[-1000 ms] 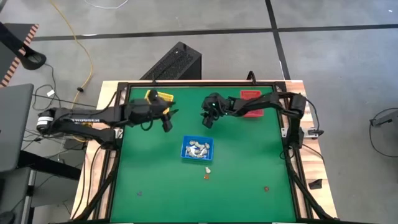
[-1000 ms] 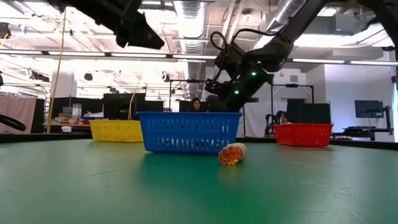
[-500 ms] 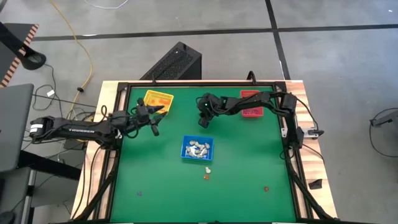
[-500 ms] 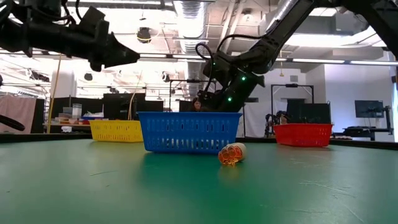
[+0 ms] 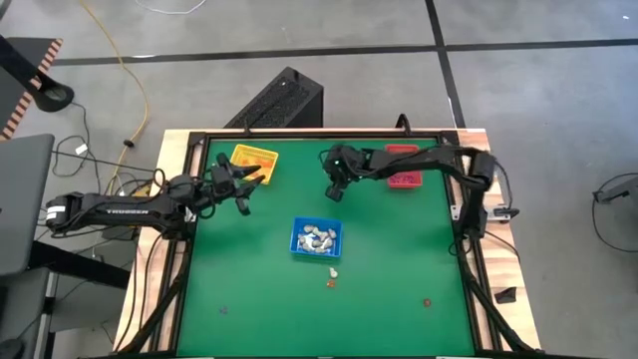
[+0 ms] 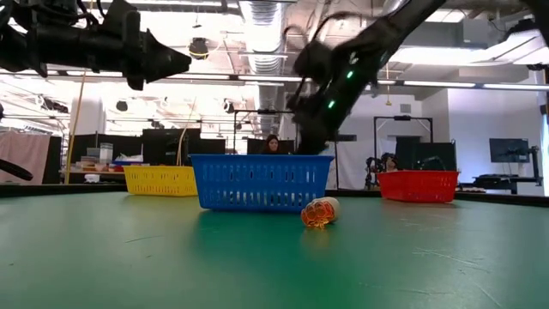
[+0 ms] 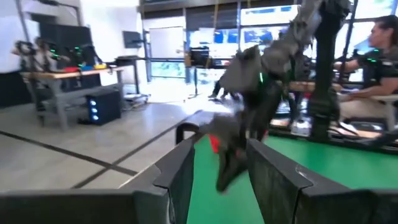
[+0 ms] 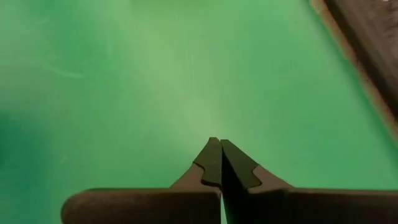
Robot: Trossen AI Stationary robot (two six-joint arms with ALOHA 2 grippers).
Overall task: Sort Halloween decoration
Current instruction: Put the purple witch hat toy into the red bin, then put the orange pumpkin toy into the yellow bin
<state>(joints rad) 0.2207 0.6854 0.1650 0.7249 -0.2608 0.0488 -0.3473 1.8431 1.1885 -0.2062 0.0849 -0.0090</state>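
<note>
My left gripper is far across from the lone trinket [image 5: 427,302] near the mat's front, so next my right gripper swings over, opens and picks up that trinket.
Several whitish Halloween decoration pieces [image 5: 317,238] lie in the blue tray [image 5: 299,249] at mid-table. An orange trinket [image 6: 320,212] lies on the mat in front of it, next to a whitish trinket [image 5: 333,271]. A dark red one [image 5: 427,302] lies near the front right. My left gripper [image 5: 249,189] hovers open and about level beside the yellow tray [image 5: 251,160], with nothing between its fingers [image 7: 180,171]. My right gripper [image 8: 219,155] is shut and empty, pointing down over bare mat between the blue tray and the red tray [image 5: 403,170].
The yellow tray [image 6: 160,180] and red tray [image 6: 418,185] stand along the table's far edge, left and right of the blue tray [image 6: 262,182]. A small dark speck [image 5: 223,309] lies near the front left. Open green mat fills the near half. People sit beyond the table.
My left gripper has drawn back toward the table's left edge, next to the yellow tray, and has tipped up from a slight downward slant to about level. My right gripper has shifted a little toward the table's right edge, staying behind the blue tray.
</note>
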